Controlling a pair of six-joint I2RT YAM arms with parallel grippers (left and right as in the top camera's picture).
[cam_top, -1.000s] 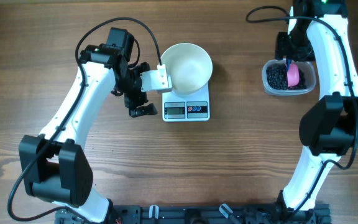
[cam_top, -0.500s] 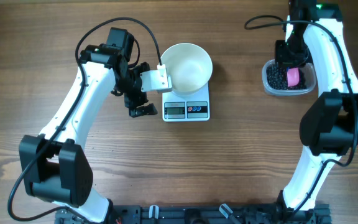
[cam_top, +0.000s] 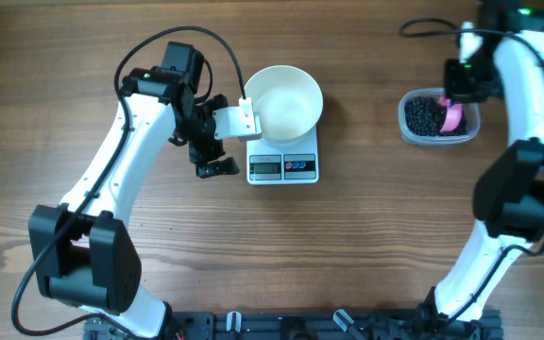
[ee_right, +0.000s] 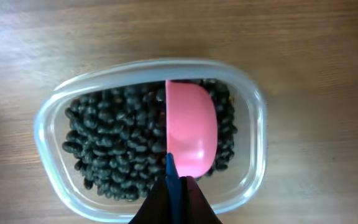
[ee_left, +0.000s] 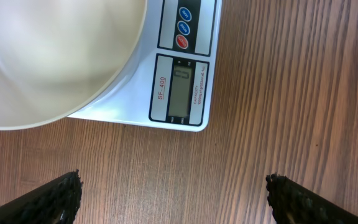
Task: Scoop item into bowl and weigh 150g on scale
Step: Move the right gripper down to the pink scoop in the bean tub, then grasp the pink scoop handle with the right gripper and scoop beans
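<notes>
The pink scoop (cam_top: 452,116) stands straight up in the black beans, so my right gripper should tip the blue handle (ee_right: 172,168) down, away from the scale, before raising the beans.
The white bowl (cam_top: 283,99) sits on the white scale (cam_top: 283,167) at mid table; the left wrist view shows the bowl (ee_left: 48,56) empty and the scale (ee_left: 179,87) beside it. My left gripper (cam_top: 217,135) hovers just left of the scale, open, with bare wood between its fingers (ee_left: 176,196). The item, black beans (cam_top: 423,115), fills a clear tub (cam_top: 406,127) at the right. A pink scoop (ee_right: 191,134) rests on the beans (ee_right: 117,143). My right gripper (ee_right: 178,196) is shut on the scoop's blue handle (ee_right: 171,174), above the tub (cam_top: 461,80).
The tub's rim (ee_right: 257,124) rings the beans and scoop. Bare wooden table lies in front of the scale and between scale and tub. Both white arms reach in from the near edge, with cables looping over them.
My right gripper has closed on the scoop's blue handle and the arm has shifted to the right over the tub. The left arm, bowl and scale have not moved.
</notes>
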